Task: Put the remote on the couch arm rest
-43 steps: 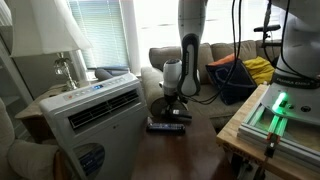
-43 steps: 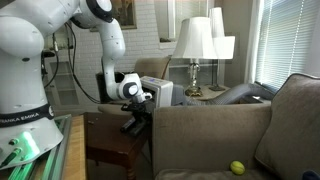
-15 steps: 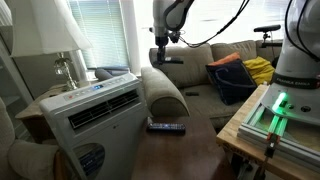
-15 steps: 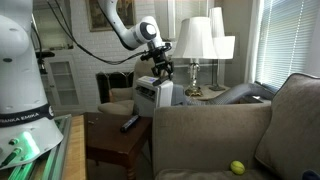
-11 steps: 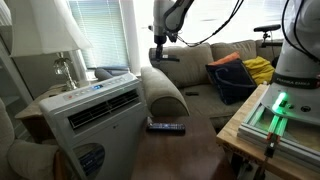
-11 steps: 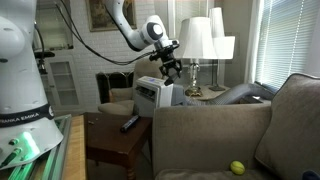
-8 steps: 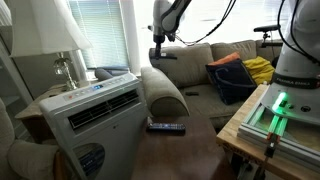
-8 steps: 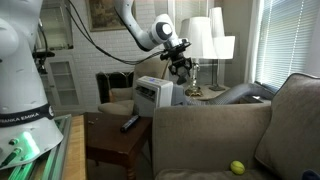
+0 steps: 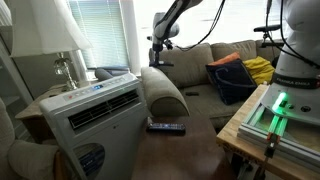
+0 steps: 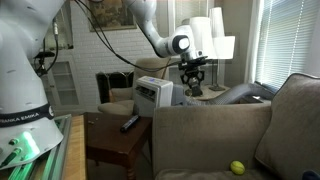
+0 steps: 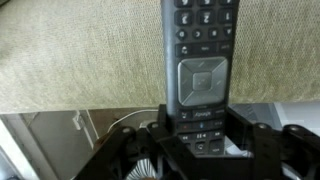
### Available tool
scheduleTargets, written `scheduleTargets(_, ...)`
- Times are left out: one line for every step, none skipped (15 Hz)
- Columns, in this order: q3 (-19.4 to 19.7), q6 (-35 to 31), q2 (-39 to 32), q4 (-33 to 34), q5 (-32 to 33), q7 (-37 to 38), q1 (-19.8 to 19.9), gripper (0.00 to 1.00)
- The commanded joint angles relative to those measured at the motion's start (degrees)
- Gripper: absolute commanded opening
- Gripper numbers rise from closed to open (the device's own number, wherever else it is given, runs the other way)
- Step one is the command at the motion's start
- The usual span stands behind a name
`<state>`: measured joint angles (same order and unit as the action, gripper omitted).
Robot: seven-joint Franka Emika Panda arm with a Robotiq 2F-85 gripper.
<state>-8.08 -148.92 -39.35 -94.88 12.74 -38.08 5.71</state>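
Note:
The robot's gripper should turn the remote in line with the arm rest (image 9: pixel 163 88) before lowering it, because the remote points across the couch arm rest with the remote's held end (image 11: pixel 200 115) past the arm rest's edge.
My gripper (image 11: pixel 201 128) is shut on a black remote (image 11: pixel 202 50), clamping its lower end; the button face points at the wrist camera. Beige couch fabric (image 11: pixel 80 60) lies right behind the remote. In both exterior views the gripper (image 9: pixel 160 58) (image 10: pixel 193 78) hangs in the air a little above the couch arm rest (image 9: pixel 165 95) (image 10: pixel 210 125), apart from it. A second dark remote (image 9: pixel 166 126) (image 10: pixel 130 123) lies on the low wooden table.
A white air-conditioner unit (image 9: pixel 95 105) (image 10: pixel 155 93) stands beside the arm rest. Table lamps (image 10: pixel 200 45) are behind the gripper. A blue pillow (image 9: pixel 235 80) and yellow cloth lie on the couch. A tennis ball (image 10: pixel 237 168) sits on a cushion.
The gripper rose from the low table with the remote, then carried it sideways to above the arm rest. The other remote stayed on the table.

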Motion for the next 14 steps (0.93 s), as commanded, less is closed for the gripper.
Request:
scheduleTargets(-1.6, 6.9, -6.0, 7.8, -4.4, -2.6, 1.5, 0.31)
scheduleTargets(-2.2, 8.7, -7.0, 8.7, -5.7, -3.0, 2.2, 0.31)
scheduleTargets(-2.7, 11.0, -7.7, 9.5, -6.7, -3.7, 2.6, 0.31)
scheduleTargets(-2.7, 12.5, -8.8, 10.6, -7.2, -4.1, 2.5, 0.31)
scheduleTargets(-3.7, 15.1, -9.5, 11.5, -8.6, -5.6, 3.2, 0.31)
scheduleTargets(-4.0, 16.0, -10.4, 12.2, -9.3, -6.6, 3.4, 0.31)
scheduleTargets(-4.2, 17.3, -10.9, 12.6, -10.0, -7.5, 3.5, 0.31)
scheduleTargets(-4.5, 18.2, -11.7, 13.1, -10.8, -8.5, 3.7, 0.31)
scheduleTargets(-4.4, 19.4, -12.4, 13.8, -11.2, -8.9, 3.5, 0.31)
scheduleTargets(-4.4, 20.1, -13.0, 14.2, -11.6, -9.5, 3.3, 0.31)
scheduleTargets(-4.2, 20.3, -13.5, 14.5, -11.9, -9.8, 3.2, 0.31)
scheduleTargets(-3.9, 20.4, -13.9, 14.8, -12.0, -9.6, 2.9, 0.31)
scheduleTargets(-3.7, 20.2, -14.4, 15.1, -12.0, -9.1, 2.6, 0.31)
scheduleTargets(-3.3, 19.5, -14.5, 15.1, -11.5, -8.4, 2.1, 0.31)
